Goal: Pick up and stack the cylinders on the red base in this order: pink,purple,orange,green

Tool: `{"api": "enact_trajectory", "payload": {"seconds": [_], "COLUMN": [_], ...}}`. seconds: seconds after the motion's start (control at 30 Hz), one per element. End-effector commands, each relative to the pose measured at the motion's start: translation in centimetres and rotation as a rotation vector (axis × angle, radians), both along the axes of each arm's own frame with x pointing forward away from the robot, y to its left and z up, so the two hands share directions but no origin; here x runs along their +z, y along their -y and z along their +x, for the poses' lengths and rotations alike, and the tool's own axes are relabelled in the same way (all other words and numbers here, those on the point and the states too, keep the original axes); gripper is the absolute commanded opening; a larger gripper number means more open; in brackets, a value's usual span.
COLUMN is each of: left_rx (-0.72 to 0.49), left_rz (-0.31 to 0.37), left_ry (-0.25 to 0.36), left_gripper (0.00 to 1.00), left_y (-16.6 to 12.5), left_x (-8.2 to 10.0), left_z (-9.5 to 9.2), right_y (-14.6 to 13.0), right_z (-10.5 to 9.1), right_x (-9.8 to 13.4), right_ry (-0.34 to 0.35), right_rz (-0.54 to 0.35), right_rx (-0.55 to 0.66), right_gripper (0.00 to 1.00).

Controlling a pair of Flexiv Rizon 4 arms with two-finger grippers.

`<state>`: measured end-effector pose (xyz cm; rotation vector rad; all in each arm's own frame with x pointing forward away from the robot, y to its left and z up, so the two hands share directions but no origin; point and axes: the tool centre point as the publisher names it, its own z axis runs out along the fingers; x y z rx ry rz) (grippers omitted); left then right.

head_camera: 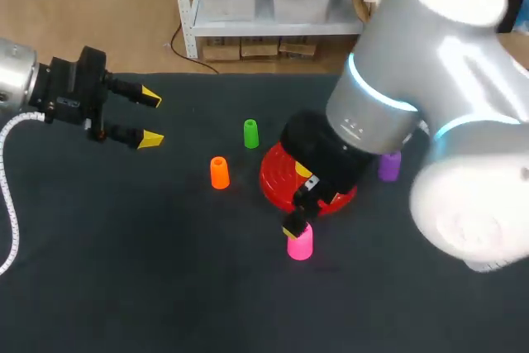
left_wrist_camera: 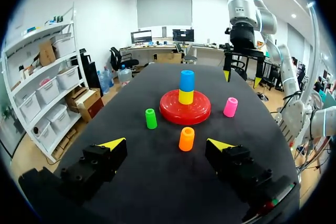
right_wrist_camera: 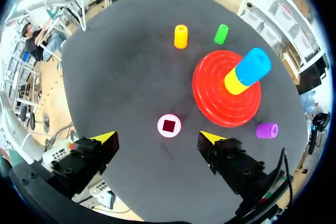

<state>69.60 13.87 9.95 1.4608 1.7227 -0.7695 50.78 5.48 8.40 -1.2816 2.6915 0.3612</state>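
Observation:
The pink cylinder's hole is smaller across than the post's blue top. So the pink cylinder will sit above the blue when I stack it.
The red base with a yellow and blue post sits mid-table, partly hidden under my right arm in the head view. The pink cylinder stands upright in front of the base. My right gripper hangs open above it; the pink cylinder shows just ahead of the gap between its fingers, untouched. The purple cylinder stands right of the base, the orange cylinder left of it, and the green cylinder behind the orange one. My left gripper is open and empty at the far left.
Dark cloth covers the table. My right arm's bulky elbow hangs over the table's right side and hides part of the base. Bare cloth lies between my left gripper and the orange cylinder, and along the front.

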Motion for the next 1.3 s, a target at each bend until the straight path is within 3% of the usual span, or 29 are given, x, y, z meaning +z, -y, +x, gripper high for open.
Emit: {"api": "enact_trajectory", "payload": {"seconds": [0.03, 0.3, 0.57, 0.93, 1.3], "left_rx": [-0.001, -0.001, -0.001, -0.001, -0.001], "left_rz": [-0.001, -0.001, -0.001, -0.001, -0.001], "left_ry": [0.002, 0.002, 0.002, 0.002, 0.002], "left_gripper": [1.00, 1.00, 1.00, 1.00, 1.00], "left_y": [-0.1, -0.1, -0.1, -0.1, -0.1], "left_x": [0.0, 0.0, 0.0, 0.0, 0.0], "left_z": [-0.1, -0.1, -0.1, -0.1, -0.1], "right_y": [-1.2, -1.6, -1.1, -0.7, -0.5], "right_z": [1.4, 0.7, 0.2, 0.7, 1.1], "right_x": [-0.6, -3.1, -3.9, -4.9, -5.0], "right_ry": [-0.102, 0.016, 0.135, 0.056, 0.050], "right_rz": [-0.150, -0.238, -0.234, -0.125, -0.156], "right_rx": [0.026, -0.026, -0.139, -0.206, -0.184], "right_gripper": [1.00, 1.00, 1.00, 1.00, 1.00]}}
